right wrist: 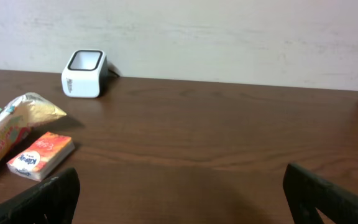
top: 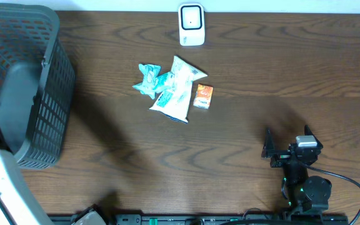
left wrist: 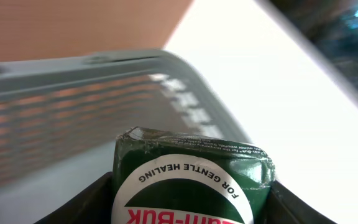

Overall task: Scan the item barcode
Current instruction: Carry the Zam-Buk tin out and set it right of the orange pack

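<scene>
The dark green box (left wrist: 188, 180) sits square between my left gripper's fingers and the wood (top: 224, 96) beside the orange box is clear, so my left gripper should go on there and let go of the dark green box.
A dark green box (left wrist: 191, 177) with a white round label reading "FOR GENTLE HEALING" fills the left wrist view. My left gripper (left wrist: 188, 208) is shut on it, a black finger on each side, above the grey basket (left wrist: 73, 68). No barcode shows on the visible face. The white barcode scanner (top: 191, 25) stands at the table's far edge, also seen in the right wrist view (right wrist: 84, 73). My right gripper (top: 289, 147) rests low at the front right, open, with only bare wood between its fingers (right wrist: 328, 196).
The grey mesh basket (top: 49, 81) takes up the left end of the table. Near the middle lie a teal packet (top: 149, 79), a white snack bag (top: 177, 90) and a small orange box (top: 203, 97).
</scene>
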